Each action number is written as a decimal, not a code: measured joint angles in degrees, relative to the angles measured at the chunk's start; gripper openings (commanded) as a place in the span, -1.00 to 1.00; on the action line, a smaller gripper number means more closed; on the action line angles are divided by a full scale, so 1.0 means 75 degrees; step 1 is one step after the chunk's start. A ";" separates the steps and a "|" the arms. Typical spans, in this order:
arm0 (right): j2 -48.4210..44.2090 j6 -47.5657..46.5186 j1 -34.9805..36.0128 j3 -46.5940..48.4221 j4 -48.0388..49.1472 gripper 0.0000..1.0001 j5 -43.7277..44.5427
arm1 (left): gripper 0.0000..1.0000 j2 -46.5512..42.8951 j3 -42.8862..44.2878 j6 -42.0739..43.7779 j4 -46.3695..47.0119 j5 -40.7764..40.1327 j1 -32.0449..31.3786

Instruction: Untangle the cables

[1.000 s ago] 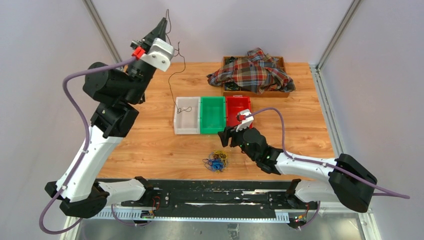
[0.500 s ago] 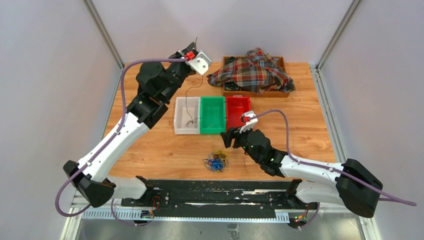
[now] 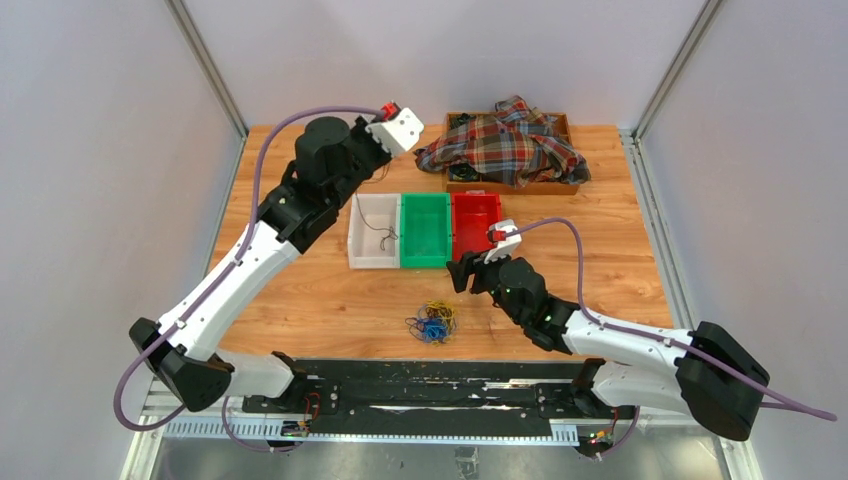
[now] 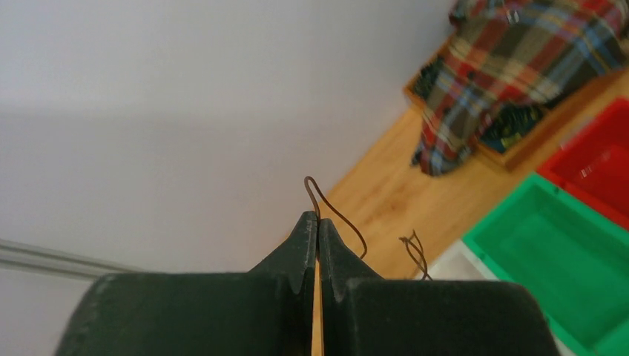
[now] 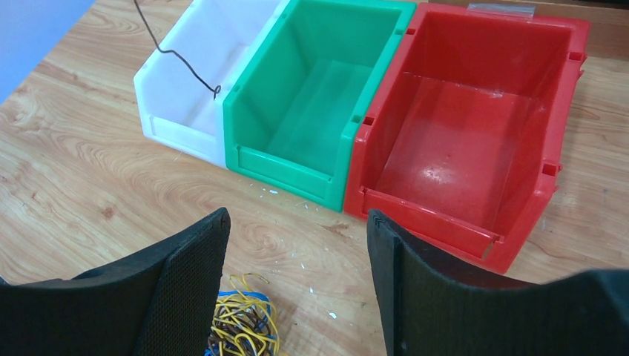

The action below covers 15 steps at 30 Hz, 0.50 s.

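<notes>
The brown-black cable's lower end (image 3: 388,237) hangs in the white bin while my left gripper is high above. I should lower the rest of the cable into the bin (image 3: 372,252) before I open the gripper.
My left gripper (image 3: 383,163) is raised over the back of the white bin (image 3: 372,258) and is shut on a thin dark brown-black cable (image 4: 335,216). The cable hangs from the jaws, and its lower end (image 3: 380,234) dangles in the white bin; it also shows in the right wrist view (image 5: 182,55). A tangle of yellow, blue and brown cables (image 3: 432,322) lies on the table near the front edge, also in the right wrist view (image 5: 241,326). My right gripper (image 3: 458,272) is open and empty, just right of and behind the tangle (image 5: 297,222).
White (image 5: 178,126), green (image 5: 282,159) and red (image 5: 445,215) bins stand side by side mid-table; green and red hold nothing. A plaid shirt (image 3: 505,145) lies over a wooden box (image 3: 560,185) at the back right, also in the left wrist view (image 4: 519,67).
My left arm swung down and right from high at the back left, carrying the dark cable until its lower end hangs in the white bin. The right gripper shifted slightly right.
</notes>
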 measured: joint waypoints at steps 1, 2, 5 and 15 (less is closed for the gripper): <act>0.0000 0.0003 -0.0009 0.0000 -0.0006 0.35 0.0003 | -0.99 -0.0093 -0.0242 -0.0122 -0.0265 -0.0020 0.0000; 0.0009 0.0006 -0.0012 0.0000 -0.0009 0.34 -0.0003 | -0.99 -0.0163 -0.0425 -0.0213 -0.0481 -0.0026 0.0000; 0.0023 0.0015 -0.0032 0.0000 -0.0035 0.34 -0.0006 | -0.99 -0.0242 -0.0886 -0.0533 -0.1040 -0.0050 0.0000; 0.0105 0.0093 -0.0082 0.0000 -0.0178 0.34 -0.0003 | -0.99 0.0233 -0.1093 -0.1204 -0.1582 -0.0119 0.0050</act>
